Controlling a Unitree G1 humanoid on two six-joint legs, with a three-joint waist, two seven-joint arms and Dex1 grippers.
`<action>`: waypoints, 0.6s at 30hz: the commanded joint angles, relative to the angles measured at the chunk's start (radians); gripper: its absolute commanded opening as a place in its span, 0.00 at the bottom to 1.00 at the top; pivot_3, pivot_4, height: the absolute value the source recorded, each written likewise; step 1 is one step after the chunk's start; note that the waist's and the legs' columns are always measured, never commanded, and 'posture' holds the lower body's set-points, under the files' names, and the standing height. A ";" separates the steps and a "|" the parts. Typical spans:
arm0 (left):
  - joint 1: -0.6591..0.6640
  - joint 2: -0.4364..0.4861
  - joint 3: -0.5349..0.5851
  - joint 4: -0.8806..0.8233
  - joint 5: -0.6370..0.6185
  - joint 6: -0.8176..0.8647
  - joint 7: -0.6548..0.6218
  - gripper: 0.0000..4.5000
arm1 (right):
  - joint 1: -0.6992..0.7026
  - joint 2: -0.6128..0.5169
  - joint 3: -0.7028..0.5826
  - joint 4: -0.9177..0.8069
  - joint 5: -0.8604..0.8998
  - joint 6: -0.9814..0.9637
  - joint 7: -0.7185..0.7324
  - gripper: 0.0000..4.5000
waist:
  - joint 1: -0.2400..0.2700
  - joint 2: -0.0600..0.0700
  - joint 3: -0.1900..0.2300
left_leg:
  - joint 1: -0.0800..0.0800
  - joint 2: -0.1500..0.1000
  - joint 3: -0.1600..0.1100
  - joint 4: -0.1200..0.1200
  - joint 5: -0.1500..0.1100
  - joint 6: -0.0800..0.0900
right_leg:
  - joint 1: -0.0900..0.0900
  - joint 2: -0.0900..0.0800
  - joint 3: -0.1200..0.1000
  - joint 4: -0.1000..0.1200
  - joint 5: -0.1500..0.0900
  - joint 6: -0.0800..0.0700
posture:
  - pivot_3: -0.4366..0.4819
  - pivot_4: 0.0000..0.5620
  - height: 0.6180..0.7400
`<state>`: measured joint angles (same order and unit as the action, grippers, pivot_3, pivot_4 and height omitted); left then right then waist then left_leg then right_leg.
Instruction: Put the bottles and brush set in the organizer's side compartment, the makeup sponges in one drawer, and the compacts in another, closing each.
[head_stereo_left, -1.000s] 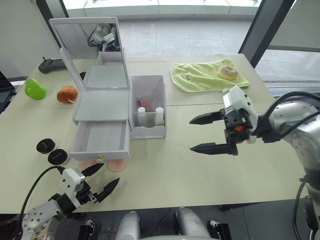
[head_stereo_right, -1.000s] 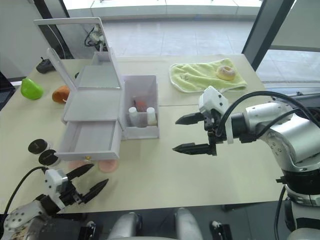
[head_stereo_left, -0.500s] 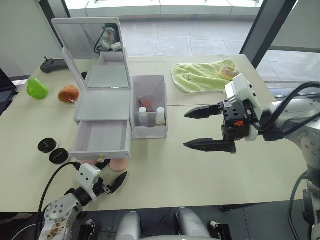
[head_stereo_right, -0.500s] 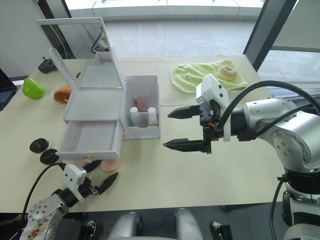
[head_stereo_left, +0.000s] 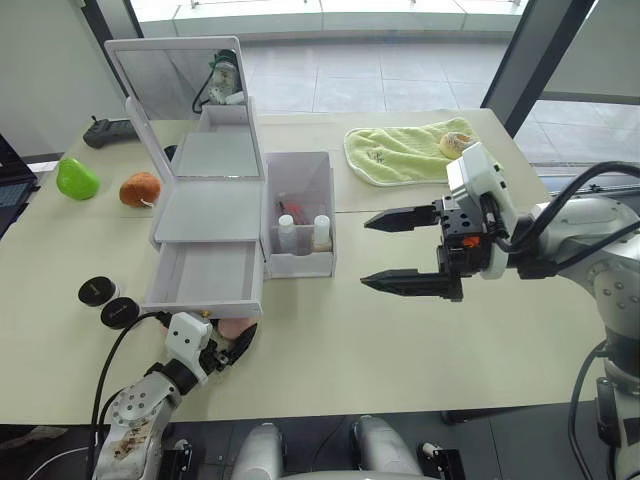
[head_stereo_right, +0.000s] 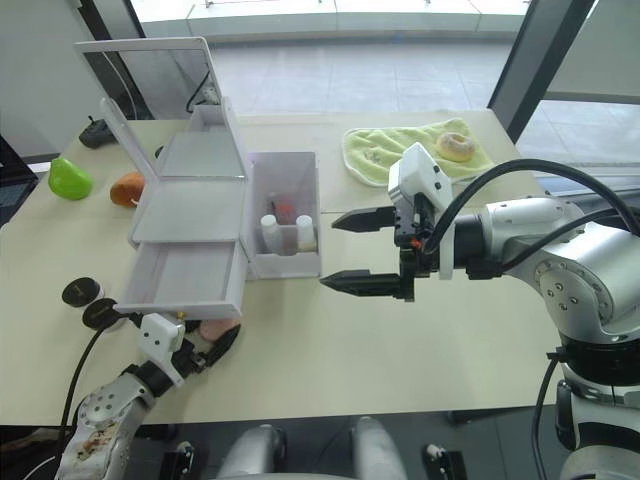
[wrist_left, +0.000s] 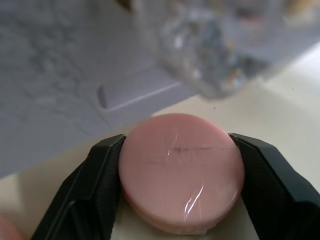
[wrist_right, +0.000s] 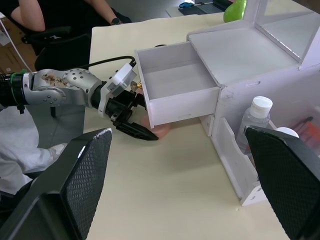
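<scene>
Another pink edge (wrist_left: 9, 230) shows past the finger, so the robot should expect a separate sponge to stay behind when the robot lifts this makeup sponge (head_stereo_left: 235, 327).
The organizer (head_stereo_left: 205, 210) stands with its mirror lid up and its lower drawer (head_stereo_left: 205, 277) pulled out and empty. Two white-capped bottles (head_stereo_left: 286, 229) and the red brush set (head_stereo_left: 291, 204) stand in the side compartment (head_stereo_left: 298, 262). A round pink makeup sponge lies on the table under the drawer front. My left gripper (head_stereo_left: 233, 336) is closing, a finger at each side of its rim. A second pink edge (wrist_left: 4, 227) shows beside it. Two black compacts (head_stereo_left: 108, 302) lie left of the drawer. My right gripper (head_stereo_left: 365, 254) hangs open, right of the side compartment.
A green towel (head_stereo_left: 400, 152) with a doughnut-shaped thing (head_stereo_left: 457, 143) lies at the back right. A green fruit (head_stereo_left: 76, 178), an orange fruit (head_stereo_left: 140, 188) and a black controller (head_stereo_left: 105, 130) sit at the back left. A person (wrist_right: 60, 15) sits beyond the table's left end.
My left gripper has moved forward to the drawer front and now brackets the makeup sponge. My right gripper has shifted left toward the side compartment, still open.
</scene>
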<state>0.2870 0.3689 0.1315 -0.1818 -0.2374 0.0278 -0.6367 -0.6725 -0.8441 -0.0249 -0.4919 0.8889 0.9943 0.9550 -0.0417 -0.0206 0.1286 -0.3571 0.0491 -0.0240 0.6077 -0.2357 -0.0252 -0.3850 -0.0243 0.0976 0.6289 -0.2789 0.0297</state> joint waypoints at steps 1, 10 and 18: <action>0.058 0.019 0.011 -0.015 -0.015 0.009 -0.010 0.65 | -0.026 0.008 -0.016 -0.019 0.026 -0.006 -0.007 1.00 | -0.003 0.000 0.000 | 0.000 0.000 0.000 0.000 0.000 0.000 | 0.000 0.000 0.000 0.000 0.000 0.000 | 0.48 0.27 1.00; 0.263 0.102 0.130 -0.103 -0.097 -0.042 -0.088 0.65 | -0.080 0.031 0.041 0.018 0.005 -0.029 0.053 1.00 | -0.021 -0.001 0.000 | 0.002 0.002 0.000 -0.002 -0.001 0.001 | -0.001 0.001 0.000 0.000 -0.001 -0.002 | 0.48 0.27 1.00; 0.493 0.127 0.297 -0.252 -0.253 -0.102 -0.217 0.65 | -0.168 0.056 0.110 0.150 -0.018 -0.056 0.206 1.00 | -0.019 -0.006 0.006 | 0.002 0.003 0.000 -0.003 -0.001 0.001 | -0.003 0.000 -0.001 -0.001 -0.006 -0.009 | 0.48 0.27 1.00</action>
<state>0.7737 0.4799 0.3560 -0.3895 -0.4527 -0.0486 -0.8445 -0.8072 -0.7897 0.0892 -0.3570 0.8692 0.9654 1.1243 -0.0605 -0.0271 0.1347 -0.3549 0.0518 -0.0242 0.6055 -0.2366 -0.0241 -0.3894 -0.0248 0.0960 0.6279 -0.2847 0.0207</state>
